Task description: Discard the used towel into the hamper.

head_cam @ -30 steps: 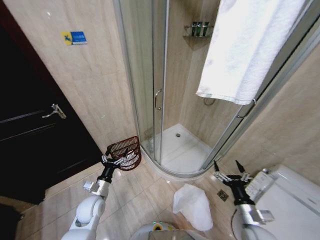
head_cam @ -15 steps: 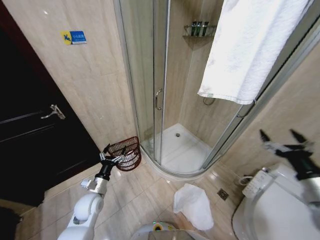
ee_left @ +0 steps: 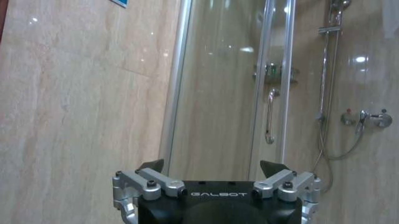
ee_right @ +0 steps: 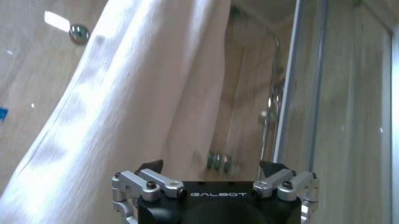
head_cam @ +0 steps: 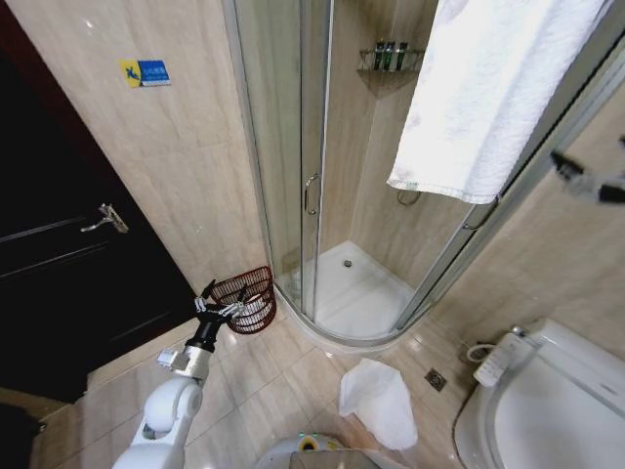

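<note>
My gripper will pull the towel (head_cam: 498,93), which should slide off the glass's side and droop in long folds, as its lower edge (head_cam: 444,192) hangs loose.
A white towel (head_cam: 479,98) hangs over the top of the shower's glass wall; the right wrist view sees it close up (ee_right: 143,93). The hamper (head_cam: 246,296), a small reddish-brown wire basket, stands on the floor by the shower door. My right gripper (head_cam: 591,158) is raised at the far right, open and holding nothing, level with the towel's lower edge and apart from it; its fingers (ee_right: 151,166) point at the towel. My left gripper (head_cam: 223,305) is well above the hamper, open (ee_left: 212,165) and facing the tiled wall and shower door.
A crumpled white cloth (head_cam: 381,401) lies on the floor tiles in front of the shower tray (head_cam: 356,288). A toilet (head_cam: 547,410) fills the lower right. A dark door (head_cam: 68,254) with a lever handle is on the left.
My right arm has risen from low beside the toilet to high at the right edge, near the hanging towel. The left arm has barely moved.
</note>
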Controlling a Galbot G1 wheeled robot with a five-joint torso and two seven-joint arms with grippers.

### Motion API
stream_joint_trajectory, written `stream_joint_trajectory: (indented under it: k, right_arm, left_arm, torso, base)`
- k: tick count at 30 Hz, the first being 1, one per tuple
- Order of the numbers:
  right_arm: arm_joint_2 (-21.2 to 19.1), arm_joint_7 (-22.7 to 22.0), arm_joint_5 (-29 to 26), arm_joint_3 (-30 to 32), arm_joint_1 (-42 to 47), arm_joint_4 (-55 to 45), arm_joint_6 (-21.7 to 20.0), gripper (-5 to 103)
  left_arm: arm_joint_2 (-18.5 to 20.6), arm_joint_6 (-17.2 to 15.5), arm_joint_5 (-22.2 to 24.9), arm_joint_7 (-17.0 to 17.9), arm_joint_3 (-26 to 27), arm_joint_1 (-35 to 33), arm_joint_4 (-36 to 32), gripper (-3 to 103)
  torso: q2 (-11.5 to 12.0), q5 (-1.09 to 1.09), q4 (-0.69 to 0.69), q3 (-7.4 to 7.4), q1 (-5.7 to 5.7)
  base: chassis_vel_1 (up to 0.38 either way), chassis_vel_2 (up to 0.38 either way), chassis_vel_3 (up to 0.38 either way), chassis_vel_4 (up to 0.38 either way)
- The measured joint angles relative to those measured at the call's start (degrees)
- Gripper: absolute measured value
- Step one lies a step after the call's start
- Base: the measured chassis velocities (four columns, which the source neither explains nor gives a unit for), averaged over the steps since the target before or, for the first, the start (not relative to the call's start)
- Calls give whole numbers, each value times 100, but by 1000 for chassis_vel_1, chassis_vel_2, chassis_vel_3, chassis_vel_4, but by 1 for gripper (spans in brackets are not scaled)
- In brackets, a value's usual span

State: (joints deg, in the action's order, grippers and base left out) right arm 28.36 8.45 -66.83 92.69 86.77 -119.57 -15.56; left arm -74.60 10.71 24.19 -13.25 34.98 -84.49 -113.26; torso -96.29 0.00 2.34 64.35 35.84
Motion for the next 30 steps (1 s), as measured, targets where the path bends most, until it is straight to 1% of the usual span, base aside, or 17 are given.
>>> stream_joint_trajectory:
  k: [4, 5, 8, 9, 10, 12, 13, 17, 18, 19, 20, 22, 23, 25, 27, 28, 30]
  right_arm:
    - [-793, -15, -220, 127, -211, 483, -5, 100]
    - [-793, -15, -220, 127, -211, 483, -5, 100]
    - [-1400, -20, -488, 149, -346, 859, -53, 100]
    - [-1400, -20, -488, 149, -346, 859, -53, 100]
    - [-1736, -67, -793, 75, -481, 1074, -125, 100]
    - [-2216, -143, -1220, 2, -655, 1437, -232, 100]
    - [-2216, -143, -1220, 2, -655, 1437, -232, 100]
    - [-3170, -286, -1786, -342, -1332, 2159, -465, 100]
    - [-3170, -286, -1786, -342, -1332, 2159, -465, 100]
    - [-3291, -289, -1870, -351, -1367, 2245, -475, 100]
    - [-3643, -300, -2102, -350, -1419, 2529, -488, 100]
    - [-4082, -252, -2340, -246, -1404, 2941, -501, 100]
    - [-4082, -252, -2340, -246, -1404, 2941, -501, 100]
    - [-4519, -222, -2695, -90, -1310, 3279, -530, 100]
    - [-4941, -273, -2986, 48, -1195, 3563, -604, 100]
    - [-4941, -273, -2986, 48, -1195, 3563, -604, 100]
    - [-5332, -363, -3195, 38, -1088, 3821, -609, 100]
  left_arm:
    - [-66, -139, -112, 6, -37, 103, 17, 100]
    - [-66, -139, -112, 6, -37, 103, 17, 100]
    - [-120, -241, -191, 7, -79, 175, 17, 100]
    - [-120, -241, -191, 7, -79, 175, 17, 100]
    - [-142, -284, -220, 8, -125, 231, 26, 100]
    - [-170, -314, -272, 10, -210, 320, 91, 100]
    - [-170, -314, -272, 10, -210, 320, 91, 100]
    - [-167, -339, -285, -11, -332, 456, 222, 100]
    - [-167, -339, -285, -11, -332, 456, 222, 100]
    - [-166, -339, -282, -12, -332, 460, 231, 100]
    - [-158, -333, -268, -17, -322, 474, 262, 100]
    - [-161, -303, -232, -20, -288, 496, 319, 100]
    - [-161, -303, -232, -20, -288, 496, 319, 100]
    - [-171, -268, -199, -21, -272, 509, 365, 100]
    - [-182, -249, -171, -22, -271, 524, 390, 100]
    - [-182, -249, -171, -22, -271, 524, 390, 100]
    - [-199, -249, -129, -11, -254, 542, 383, 100]
  torso:
    - [0, 1, -1, 0, 0]
    - [0, 1, -1, 0, 0]
    - [0, 0, -2, -1, -1]
    - [0, 0, -2, -1, -1]
    - [0, 3, -1, -1, -1]
    - [0, -1, 0, -1, -1]
    - [0, -1, 0, -1, -1]
    - [1, 1, -1, 0, 0]
    - [1, 1, -1, 0, 0]
    - [1, -1, -1, -1, 0]
    - [1, -4, -3, -1, -1]
    - [1, 0, -1, -1, -1]
    - [1, 0, -1, -1, -1]
    - [1, 2, -1, -1, -1]
    - [1, -5, -2, -2, -2]
    - [1, -5, -2, -2, -2]
    - [1, -5, 0, -1, -2]
  base:
    - [0, 0, 0, 0]
    - [0, 0, 0, 0]
    - [0, 0, 0, 0]
    - [0, 0, 0, 0]
    - [0, 0, 0, 0]
    - [0, 0, 0, 0]
    - [0, 0, 0, 0]
    - [0, 0, 0, 0]
    - [0, 0, 0, 0]
    - [0, 0, 0, 0]
    - [0, 0, 0, 0]
    - [0, 0, 0, 0]
    - [0, 0, 0, 0]
    - [0, 0, 0, 0]
    - [0, 0, 0, 0]
    - [0, 0, 0, 0]
    - [0, 0, 0, 0]
